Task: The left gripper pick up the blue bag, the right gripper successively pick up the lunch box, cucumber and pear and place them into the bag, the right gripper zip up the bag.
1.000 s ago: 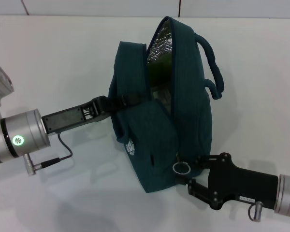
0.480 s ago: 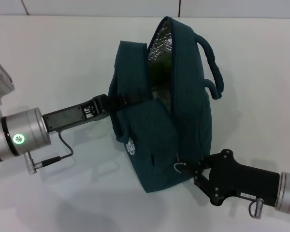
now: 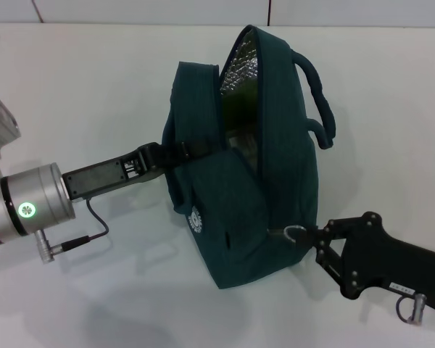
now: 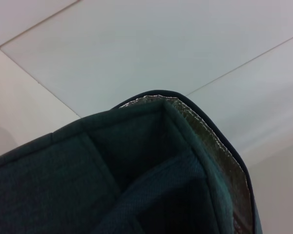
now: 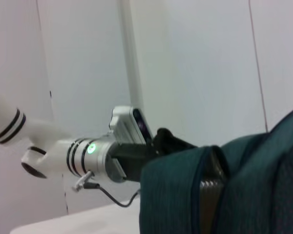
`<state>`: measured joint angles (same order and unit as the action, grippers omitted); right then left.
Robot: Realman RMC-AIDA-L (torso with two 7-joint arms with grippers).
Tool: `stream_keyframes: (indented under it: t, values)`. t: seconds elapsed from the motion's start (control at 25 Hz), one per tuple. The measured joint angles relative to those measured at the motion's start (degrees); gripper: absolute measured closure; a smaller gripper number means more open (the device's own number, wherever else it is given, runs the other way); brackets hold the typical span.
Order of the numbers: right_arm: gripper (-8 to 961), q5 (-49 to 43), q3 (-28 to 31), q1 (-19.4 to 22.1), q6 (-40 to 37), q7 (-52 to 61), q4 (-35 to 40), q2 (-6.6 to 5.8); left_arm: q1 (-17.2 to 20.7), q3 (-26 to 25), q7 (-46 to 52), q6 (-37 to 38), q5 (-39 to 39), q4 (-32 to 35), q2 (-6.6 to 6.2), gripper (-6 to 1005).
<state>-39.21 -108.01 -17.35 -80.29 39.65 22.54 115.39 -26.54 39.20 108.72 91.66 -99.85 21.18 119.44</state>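
My left gripper needs to move back out of the way while my right gripper pulls the ring zipper pull (image 3: pixel 296 233) up, because my left gripper's fingers reach to the blue bag's open edge (image 3: pixel 224 145).
The blue bag (image 3: pixel 246 181) stands on the white table, its top gaping and the silver foil lining showing. My left gripper (image 3: pixel 167 154) is shut on the bag's left edge and holds it up. It also shows in the right wrist view (image 5: pixel 162 140), gripping the bag (image 5: pixel 244 195). My right gripper (image 3: pixel 317 241) is at the bag's lower right corner, shut on the ring zipper pull (image 3: pixel 295 233), which is drawn out taut to the right. A green shape (image 3: pixel 239 105), probably the cucumber, and a pale edge (image 3: pixel 243 141) show inside. The pear is hidden.
One of the bag's two loop handles (image 3: pixel 319 94) sticks out to the right at the top; the other is on its left side. My left gripper's thin cable and plug (image 3: pixel 76 243) hang under the left wrist. The left wrist view shows the bag's open top with its foil lining, part of the table and the white panels behind.
My right gripper has moved right and a little up, away from the bag's lower corner, taking the ring zipper pull with it. The left gripper and bag have stayed still.
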Motion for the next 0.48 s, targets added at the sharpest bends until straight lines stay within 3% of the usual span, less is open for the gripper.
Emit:
stream_keyframes:
  t: [0.4,0.48]
  values:
    - [947,0.2,0.2,-0.5,-2.0,-1.7,3.0,0.15,-0.1,-0.3,-0.2,0.0,0.1,0.0,0.00,923]
    - [947,0.2,0.2,-0.6,-2.0,-1.7,3.9,0.17,-0.1,-0.4,-0.9,0.0,0.3,0.1,0.00,876]
